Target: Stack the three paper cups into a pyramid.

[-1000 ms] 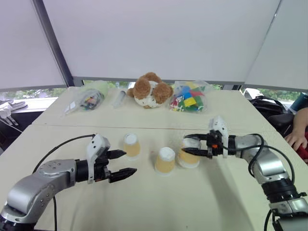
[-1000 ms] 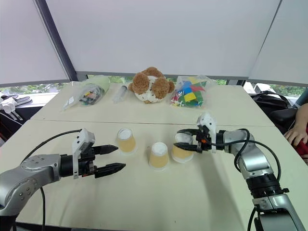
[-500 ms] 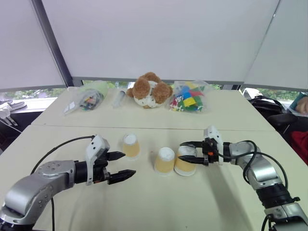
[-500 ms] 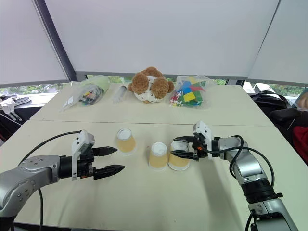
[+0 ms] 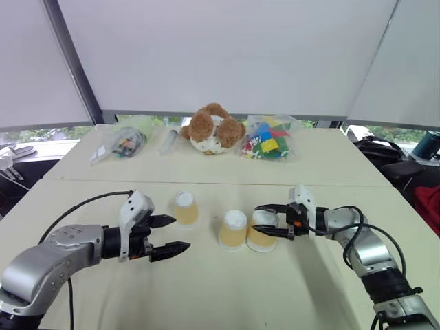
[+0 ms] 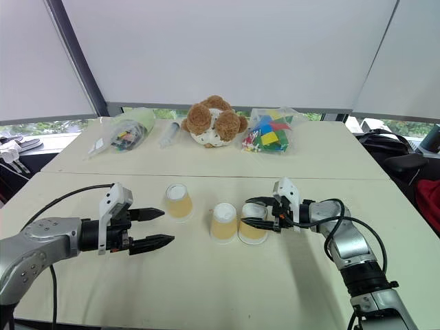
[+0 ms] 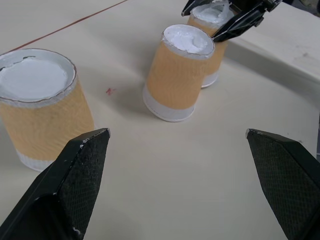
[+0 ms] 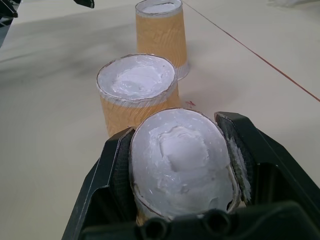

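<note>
The middle cup's white base (image 5: 235, 220) is next to its neighbour's, so the cup standing apart (image 5: 185, 210) will rest across both and stay steady when the robot lowers it.
Three paper cups stand upside down in a row on the beige table (image 5: 227, 289). My right gripper (image 5: 260, 220) is shut on the right cup (image 5: 262, 232), one black finger on each side of its white base. This cup sits low at the table, close against the middle cup (image 5: 234, 229). The right wrist view looks over the held cup (image 8: 180, 160) to the middle cup (image 8: 136, 90) and the left cup (image 8: 160, 30). The left cup (image 5: 185, 208) stands apart. My left gripper (image 5: 181, 233) is open and empty, just in front of it.
At the back of the table sit a brown teddy bear (image 5: 212, 128), a bag of coloured blocks (image 5: 269, 141), a second clear bag (image 5: 124, 143) and a clear tube (image 5: 170, 139). A seam (image 5: 206, 182) runs across the table behind the cups. A dark bag (image 5: 375, 148) lies off the right edge.
My right gripper has lowered its cup and brought it slightly left, down beside the middle cup. The left gripper has stayed put. A person's hand at the right edge is gone.
</note>
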Available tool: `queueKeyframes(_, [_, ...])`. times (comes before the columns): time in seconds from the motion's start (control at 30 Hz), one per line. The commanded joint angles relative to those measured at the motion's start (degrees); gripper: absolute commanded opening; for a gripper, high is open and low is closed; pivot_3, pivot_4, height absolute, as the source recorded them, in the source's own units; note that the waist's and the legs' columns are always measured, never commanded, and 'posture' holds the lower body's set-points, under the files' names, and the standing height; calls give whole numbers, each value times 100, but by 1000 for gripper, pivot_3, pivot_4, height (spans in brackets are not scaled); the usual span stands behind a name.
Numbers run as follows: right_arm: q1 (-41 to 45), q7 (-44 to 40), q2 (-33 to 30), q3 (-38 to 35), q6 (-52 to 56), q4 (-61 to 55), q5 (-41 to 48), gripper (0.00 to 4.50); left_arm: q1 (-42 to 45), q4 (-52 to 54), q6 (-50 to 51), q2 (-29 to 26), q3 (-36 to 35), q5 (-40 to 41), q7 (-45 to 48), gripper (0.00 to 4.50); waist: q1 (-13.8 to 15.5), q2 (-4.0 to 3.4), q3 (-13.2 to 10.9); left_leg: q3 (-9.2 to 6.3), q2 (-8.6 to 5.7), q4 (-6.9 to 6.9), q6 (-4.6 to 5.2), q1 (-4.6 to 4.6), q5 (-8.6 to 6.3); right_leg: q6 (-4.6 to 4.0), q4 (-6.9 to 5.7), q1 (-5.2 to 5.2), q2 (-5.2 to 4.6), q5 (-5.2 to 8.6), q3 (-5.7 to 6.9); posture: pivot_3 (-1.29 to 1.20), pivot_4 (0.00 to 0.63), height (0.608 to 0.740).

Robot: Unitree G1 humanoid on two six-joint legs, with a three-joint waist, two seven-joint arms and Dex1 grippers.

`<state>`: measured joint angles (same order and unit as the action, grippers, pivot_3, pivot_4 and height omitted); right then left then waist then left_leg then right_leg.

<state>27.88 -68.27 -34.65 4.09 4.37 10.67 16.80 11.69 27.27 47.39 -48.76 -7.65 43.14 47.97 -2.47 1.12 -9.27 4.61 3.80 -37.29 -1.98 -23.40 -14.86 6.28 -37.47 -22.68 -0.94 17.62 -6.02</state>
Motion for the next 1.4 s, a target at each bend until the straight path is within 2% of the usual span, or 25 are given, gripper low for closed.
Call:
queueKeyframes(0.03, [36, -48, 54, 3, -207, 54, -27, 3169, 23, 75, -22, -49, -142, 35, 15, 4500, 0, 0, 0, 0, 0, 0, 0, 0, 0, 0, 0, 0, 0, 0, 0, 0, 150, 740])
queueKeyframes(0.13, [42, -106, 29, 24, -268, 131, -63, 4415, 25, 64, -20, -34, -142, 42, -1, 4500, 0, 0, 0, 1, 0, 0, 0, 0, 0, 0, 0, 0, 0, 0, 0, 0, 150, 740])
queueKeyframes(0.27, [83, -110, -54, -12, -129, 117, -65, 4415, 37, 11, -12, 4, -158, 61, -33, 4500, 2, 0, 0, 1, 0, -1, 0, 0, 0, 0, 0, 0, 0, 0, 0, 0, 150, 740])
queueKeyframes(0.47, [49, -79, -204, -325, 544, -566, 394, 4415, 230, -428, -206, 161, -279, -15, -94, 4500, 7, 0, 0, -1, 0, -3, 0, 0, 0, 0, -5, 0, 0, 0, 0, 0, 150, 740])
queueKeyframes(0.67, [135, 218, -367, -699, 1342, -1201, 873, 4415, 462, -1024, -779, 317, -228, -435, -53, 4500, 15, 0, 0, -1, -1, -6, 0, 0, 0, 0, -5, 1, 0, 0, 2, 0, 150, 740])
queueKeyframes(0.77, [178, 419, -464, -932, 1915, -1599, 1209, 4415, 523, -1215, -1286, 297, 22, -974, -17, 4500, 15, 0, 0, -1, 0, -4, 0, -1, 0, 0, -6, -1, 1, 0, 2, 0, 150, 740])
queueKeyframes(1.03, [-125, 901, -1446, -1492, 4113, -3124, 2375, 4415, 956, -2200, -2495, 974, 476, -1958, -179, 4500, 144, 3, 1, 1, -1, -6, 1, -1, 0, 0, -5, 0, -2, 0, 1, 0, 150, 740])
queueKeyframes(1.17, [-255, 1174, -1660, -1735, 4580, -3387, 2659, 4415, 1196, -2705, -2953, 1276, 636, -2247, -133, 4500, 159, 3, 1, 1, 0, -7, 1, -2, 0, 0, -5, -2, 0, 0, 0, 0, 150, 740])
queueKeyframes(1.4, [-535, 1461, -1759, -1813, 4762, -3675, 2779, 4415, 1760, -3566, -3459, 1776, 893, -2492, 130, 4500, 177, 5, 2, -1, -3, -16, 4, -12, -1, 1, -5, -3, -1, -1, 1, 0, 150, 740])
